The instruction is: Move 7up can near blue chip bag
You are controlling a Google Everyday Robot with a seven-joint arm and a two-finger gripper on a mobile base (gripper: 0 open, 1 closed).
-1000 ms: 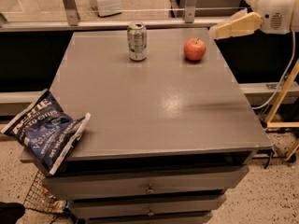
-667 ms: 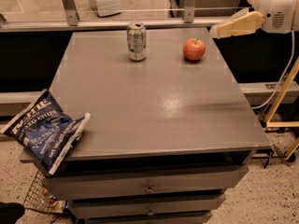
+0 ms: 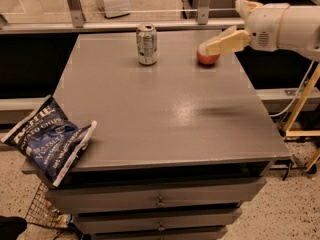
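The 7up can is standing upright in front of the robot's open fingers, clear of the red apple [image 3: 207, 58], so the robot's gripper should keep moving until the fingers are around the can's middle [image 3: 147, 46].
The 7up can [image 3: 147, 44] stands upright at the far middle of the grey table [image 3: 160, 114]. The blue chip bag [image 3: 47, 140] lies on the table's front left corner, hanging over the edge. My gripper [image 3: 222, 26] is at the end of the white arm at the far right, above the table and to the right of the can. Its beige fingers [image 3: 225, 41] are spread apart and hold nothing. The lower finger reaches in front of the red apple. The gripper is well apart from the can and far from the bag.
A red apple [image 3: 206, 59] sits on the table right of the can, partly hidden by the finger. A metal rail [image 3: 125, 24] runs behind the table. Drawers [image 3: 160, 201] are below the top. A wire basket [image 3: 42, 211] stands on the floor at the left.
The arm has moved left and a little lower, so its finger now overlaps the apple. The can, the apple and the bag have not moved.
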